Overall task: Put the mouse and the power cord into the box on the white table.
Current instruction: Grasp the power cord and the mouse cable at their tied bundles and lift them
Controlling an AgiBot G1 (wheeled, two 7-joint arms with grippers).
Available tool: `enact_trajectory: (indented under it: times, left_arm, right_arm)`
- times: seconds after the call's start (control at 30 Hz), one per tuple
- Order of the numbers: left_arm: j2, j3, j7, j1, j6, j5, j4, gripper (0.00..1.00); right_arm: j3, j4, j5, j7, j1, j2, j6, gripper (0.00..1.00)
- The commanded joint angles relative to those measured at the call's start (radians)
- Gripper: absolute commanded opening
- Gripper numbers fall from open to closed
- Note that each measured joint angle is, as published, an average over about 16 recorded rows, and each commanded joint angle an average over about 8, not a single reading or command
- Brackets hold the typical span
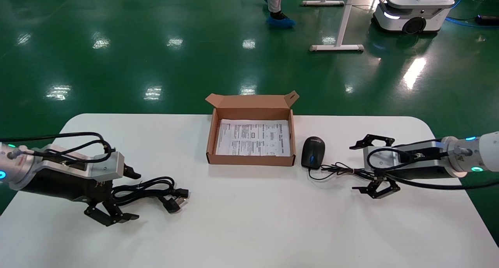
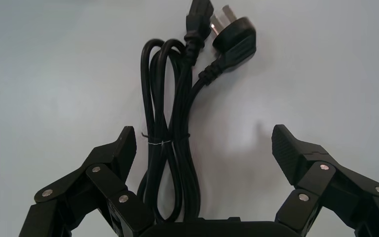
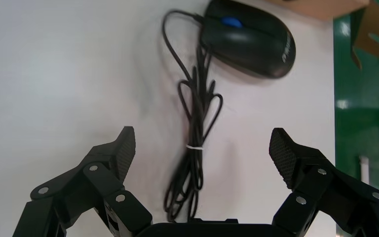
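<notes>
My gripper will leave the black mouse point(image 1: 313, 153) dangling below when it lifts the tied cable bundle, because a loose piece of cable point(image 1: 316, 179) joins the mouse to the bundle.
The brown box point(image 1: 251, 160) lies open at the white table's point(image 1: 249, 225) far middle, a printed sheet on its bottom. The black mouse point(image 1: 313, 151) point(image 3: 249, 42) sits just right of it, its thin bundled cable point(image 3: 195, 148) trailing between the fingers of my open right gripper point(image 1: 354, 167) point(image 3: 202, 137). On the left, the coiled black power cord point(image 1: 150, 189) point(image 2: 170, 123) lies on the table with its pronged plug point(image 2: 234, 39) at its right end, toward the table's middle. My left gripper point(image 1: 134, 196) point(image 2: 203, 136) is open and straddles the cord's near loops without clamping them.
Beyond the table is green floor with a white stand's feet point(image 1: 337, 47), a white mobile robot base point(image 1: 413, 10) and a person's foot in a blue shoe cover point(image 1: 280, 21). The table's near half is bare white surface.
</notes>
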Motion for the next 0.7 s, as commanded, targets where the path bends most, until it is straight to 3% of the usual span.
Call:
enact_trajectory:
  times: [0.03, 0.33, 0.4, 0.47, 0.63, 0.67, 0.7]
  left_arm:
    - [0.022, 0.006, 0.034, -0.016, -0.01, 0.013, 0.06, 1.0]
    - [0.064, 0.01, 0.121, -0.036, -0.042, 0.024, 0.216, 1.0]
    - [0.071, 0.01, 0.134, -0.038, -0.047, 0.024, 0.238, 0.99]
    - [0.078, 0.011, 0.144, -0.04, -0.052, 0.026, 0.257, 0.83]
    - [0.095, 0.013, 0.162, -0.044, -0.059, 0.03, 0.288, 0.2]
    - [0.096, 0.013, 0.163, -0.045, -0.06, 0.03, 0.291, 0.08]
    - [0.098, 0.013, 0.165, -0.045, -0.06, 0.031, 0.294, 0.02]
  right_arm:
    - [-0.005, -0.056, -0.01, -0.031, 0.017, -0.023, 0.022, 1.0]
    - [0.012, -0.183, 0.01, -0.072, 0.035, -0.069, 0.086, 1.0]
    - [0.013, -0.199, 0.013, -0.076, 0.035, -0.073, 0.096, 0.91]
    - [0.014, -0.213, 0.014, -0.078, 0.035, -0.077, 0.106, 0.68]
    - [0.015, -0.243, 0.015, -0.077, 0.035, -0.083, 0.123, 0.08]
    - [0.016, -0.246, 0.015, -0.076, 0.035, -0.084, 0.125, 0.02]
    - [0.016, -0.249, 0.015, -0.076, 0.035, -0.084, 0.127, 0.0]
